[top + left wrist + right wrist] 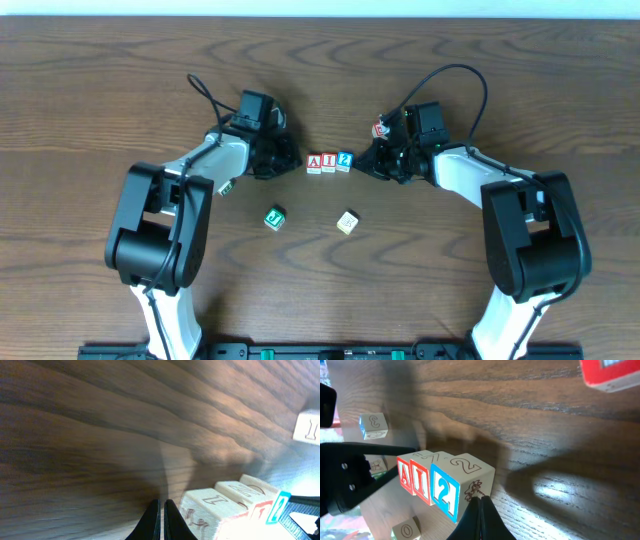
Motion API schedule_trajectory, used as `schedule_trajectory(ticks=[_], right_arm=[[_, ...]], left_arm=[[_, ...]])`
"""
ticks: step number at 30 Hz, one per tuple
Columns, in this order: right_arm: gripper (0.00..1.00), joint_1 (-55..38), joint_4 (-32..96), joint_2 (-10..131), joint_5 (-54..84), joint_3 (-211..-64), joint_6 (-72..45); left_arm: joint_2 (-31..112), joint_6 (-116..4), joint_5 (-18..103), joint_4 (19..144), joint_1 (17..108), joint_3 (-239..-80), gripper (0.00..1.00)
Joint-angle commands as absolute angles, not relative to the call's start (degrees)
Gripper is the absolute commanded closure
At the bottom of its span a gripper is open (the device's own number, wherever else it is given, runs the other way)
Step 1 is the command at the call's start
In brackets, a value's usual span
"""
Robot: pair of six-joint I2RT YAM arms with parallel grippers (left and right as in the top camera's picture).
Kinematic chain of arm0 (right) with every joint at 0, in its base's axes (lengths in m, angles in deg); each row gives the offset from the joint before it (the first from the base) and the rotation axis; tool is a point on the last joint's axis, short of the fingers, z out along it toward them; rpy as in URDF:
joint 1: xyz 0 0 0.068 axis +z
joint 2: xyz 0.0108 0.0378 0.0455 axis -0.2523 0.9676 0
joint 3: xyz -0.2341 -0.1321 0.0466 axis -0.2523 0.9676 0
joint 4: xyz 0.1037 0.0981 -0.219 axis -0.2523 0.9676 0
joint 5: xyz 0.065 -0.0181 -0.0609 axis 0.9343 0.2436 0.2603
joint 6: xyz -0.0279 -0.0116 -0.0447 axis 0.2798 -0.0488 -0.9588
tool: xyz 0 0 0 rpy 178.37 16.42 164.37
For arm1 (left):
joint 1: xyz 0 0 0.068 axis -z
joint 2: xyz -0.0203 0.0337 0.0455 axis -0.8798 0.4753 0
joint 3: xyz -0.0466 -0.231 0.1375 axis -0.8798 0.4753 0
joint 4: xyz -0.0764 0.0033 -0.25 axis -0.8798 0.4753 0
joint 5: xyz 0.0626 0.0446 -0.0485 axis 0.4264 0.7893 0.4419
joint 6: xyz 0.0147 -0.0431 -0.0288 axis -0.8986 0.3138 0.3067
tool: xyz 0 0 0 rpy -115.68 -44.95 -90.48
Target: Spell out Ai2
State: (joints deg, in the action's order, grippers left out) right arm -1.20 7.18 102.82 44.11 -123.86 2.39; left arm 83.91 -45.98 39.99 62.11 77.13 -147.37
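The A, I and 2 blocks (329,162) touch each other in a straight row, so my left gripper keeps moving away from the A block (314,164) and opens clear of it.
Three wooden letter blocks stand in a touching row at the table's middle: a red A block (314,163), a red I block (328,162) and a blue 2 block (345,160). They also show in the right wrist view as A (404,476), I (420,482) and 2 (445,491). My left gripper (290,159) is shut and empty just left of the A block (202,510), fingertips (162,505) close beside it. My right gripper (362,160) is shut and empty, fingertips (480,500) against the right side of the 2 block.
A green-lettered block (275,217) and a pale block (347,222) lie nearer the front. A small block (226,186) sits by the left arm. A red-and-white block (381,128) lies behind the right gripper; it also shows in the right wrist view (610,372).
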Motion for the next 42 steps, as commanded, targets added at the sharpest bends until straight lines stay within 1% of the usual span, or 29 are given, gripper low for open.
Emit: schedule_trajectory(ticks=[1, 14, 19, 23, 26, 29, 33, 35, 37, 39, 42], right_arm=[[0.99, -1.51, 7.21, 103.37, 43.43, -126.13, -0.17], [0.99, -1.03, 8.54, 103.37, 43.39, -127.82, -1.11], [0.98, -1.60, 9.41, 103.04, 44.22, -129.28, -2.15], [0.99, -2.67, 16.89, 100.64, 44.13, -134.66, -6.24], [0.99, -3.22, 25.89, 96.97, 40.13, -139.42, -10.57], [0.99, -3.35, 34.48, 89.49, 34.73, -142.22, -15.49], [0.99, -3.41, 42.55, 77.43, 28.04, -142.24, -18.96], [0.99, -3.39, 46.88, 70.32, 27.10, -141.96, -21.37], [0.99, -3.41, 50.68, 62.87, 26.69, -141.00, -23.57], [0.99, -3.39, 54.57, 53.60, 24.13, -138.72, -24.10], [0.99, -3.39, 57.08, 40.25, 23.24, -132.93, -25.21]], left_arm=[[84.24, -48.36, 40.18, 62.70, 75.40, -149.27, 0.94], [83.76, -48.87, 40.03, 62.75, 74.70, -149.57, 0.94], [81.33, -52.82, 40.64, 64.58, 74.44, -152.11, 0.94], [77.81, -56.67, 44.05, 70.55, 73.56, -156.79, 0.94], [73.18, -60.30, 48.07, 75.14, 73.54, -159.28, 0.94], [65.46, -64.12, 51.59, 78.92, 73.69, -159.76, 0.94], [55.30, -66.70, 57.28, 86.94, 73.74, -159.63, 0.94], [49.27, -67.75, 57.89, 90.55, 74.11, -158.40, 0.94], [42.12, -68.56, 60.38, 93.00, 75.44, -155.96, 0.94], [32.50, -68.28, 65.78, 94.72, 78.24, -151.56, 0.94], [19.80, -68.23, 66.70, 96.06, 80.93, -144.87, 0.94]])
